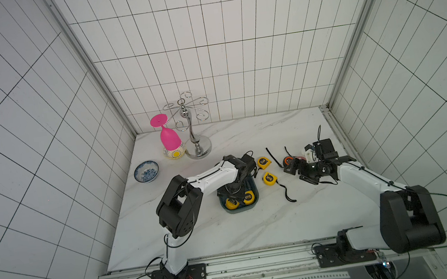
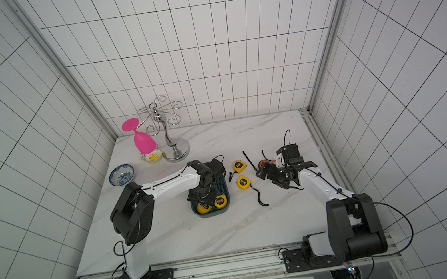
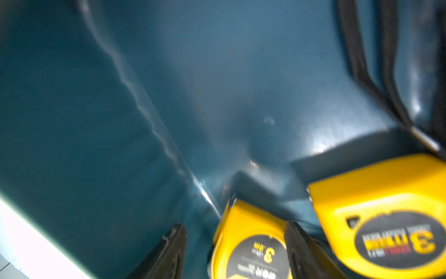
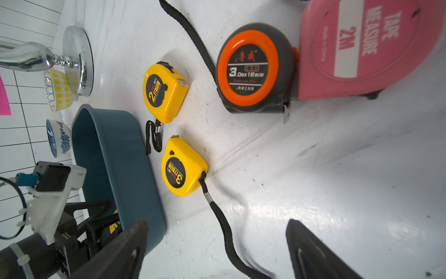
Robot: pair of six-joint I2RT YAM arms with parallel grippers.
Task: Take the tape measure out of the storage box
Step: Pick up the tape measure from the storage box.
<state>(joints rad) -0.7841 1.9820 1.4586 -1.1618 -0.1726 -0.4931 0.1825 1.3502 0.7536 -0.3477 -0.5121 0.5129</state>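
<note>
My left gripper should centre its fingers and lower one finger into the gap (image 3: 303, 214) beside the neighbour of the yellow tape measure (image 3: 253, 237), because the tape measure lies crooked in the gripper's open fingers.
The dark teal storage box (image 1: 242, 210) (image 2: 212, 214) sits mid-table and holds two yellow tape measures (image 1: 231, 202) (image 1: 249, 197) at its near end. My left gripper (image 1: 234, 189) (image 3: 234, 224) reaches down into the box and is open. Its jaws straddle one yellow tape measure (image 3: 251, 241): one finger (image 3: 296, 241) lies against its side, the other finger (image 3: 173, 244) stands a small gap away. The second boxed tape measure (image 3: 386, 217) lies right beside it. To the right of the box, my right gripper (image 1: 296, 174) (image 4: 217, 222) hangs open over the table and holds nothing.
Several tape measures lie on the table right of the box: a yellow 2 m (image 4: 164, 91), a yellow 3 m (image 4: 182, 166) with a black strap, an orange-and-black one (image 4: 253, 70) and a pink one (image 4: 362, 48). A blue-and-white bowl (image 1: 146, 171), chrome rack (image 1: 198, 147) and pink glass (image 1: 169, 137) stand at the back left.
</note>
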